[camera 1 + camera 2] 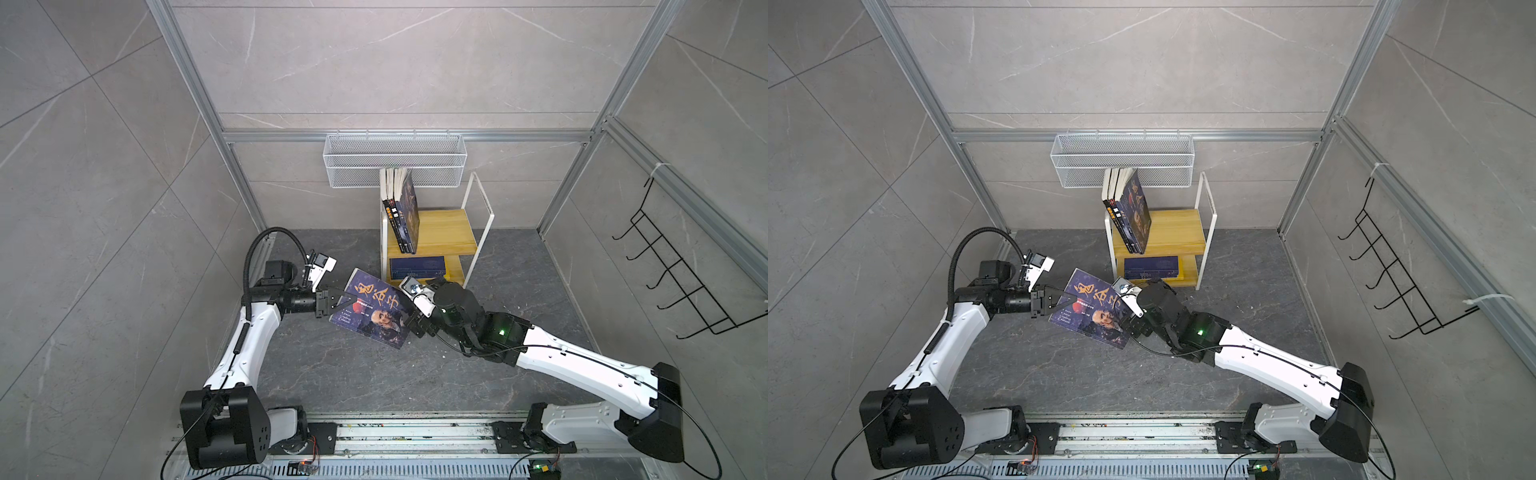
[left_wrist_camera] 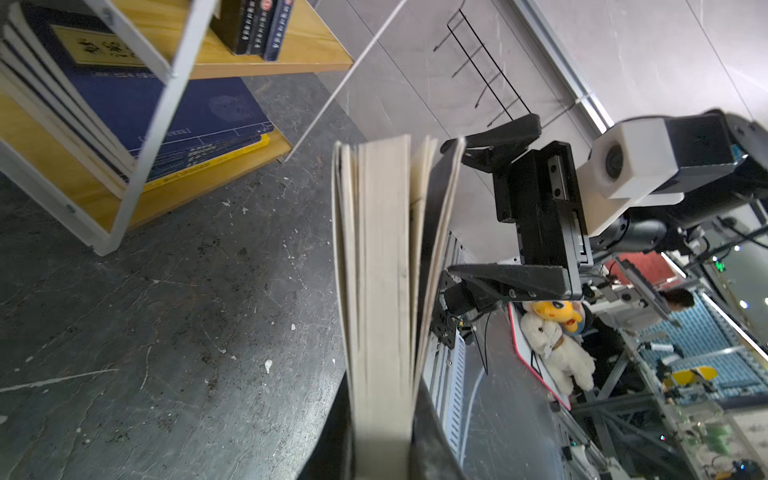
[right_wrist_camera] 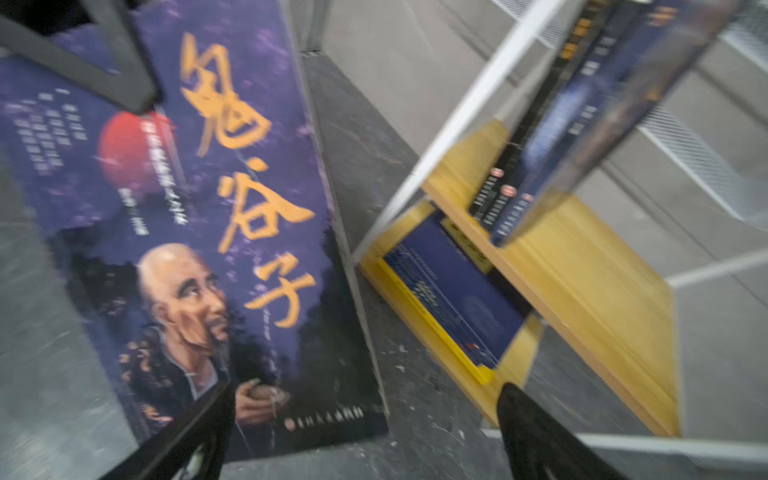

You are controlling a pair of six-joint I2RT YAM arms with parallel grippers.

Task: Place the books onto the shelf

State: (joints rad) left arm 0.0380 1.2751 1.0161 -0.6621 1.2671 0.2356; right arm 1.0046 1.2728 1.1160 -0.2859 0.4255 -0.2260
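Observation:
The spine point(image 1: 365, 334) needs to be gripped before I put the book on the shelf. My right gripper is at the book's bottom end point(image 1: 401, 329) beside the portrait, so I should swing it around to the spine.
A navy book point(image 1: 370, 309) with orange calligraphy and a portrait hangs tilted above the dark floor, in front of the shelf point(image 1: 451, 232). My left gripper point(image 1: 349, 301) is shut on its left edge; in the left wrist view the fanned page edges point(image 2: 382, 291) run out from between the jaws. My right gripper point(image 1: 422, 303) stands open at the book's right edge, its fingers point(image 3: 199, 424) apart and holding nothing. Three books point(image 1: 403, 212) stand leaning on the top board. A stack of navy books point(image 1: 417, 268) lies flat on the lower board.
A white wire mesh basket point(image 1: 395, 160) hangs on the back wall just above the standing books. A black wire hook rack point(image 1: 673, 270) is mounted on the right wall. The shelf's white metal frame point(image 1: 482, 216) rises at its right side.

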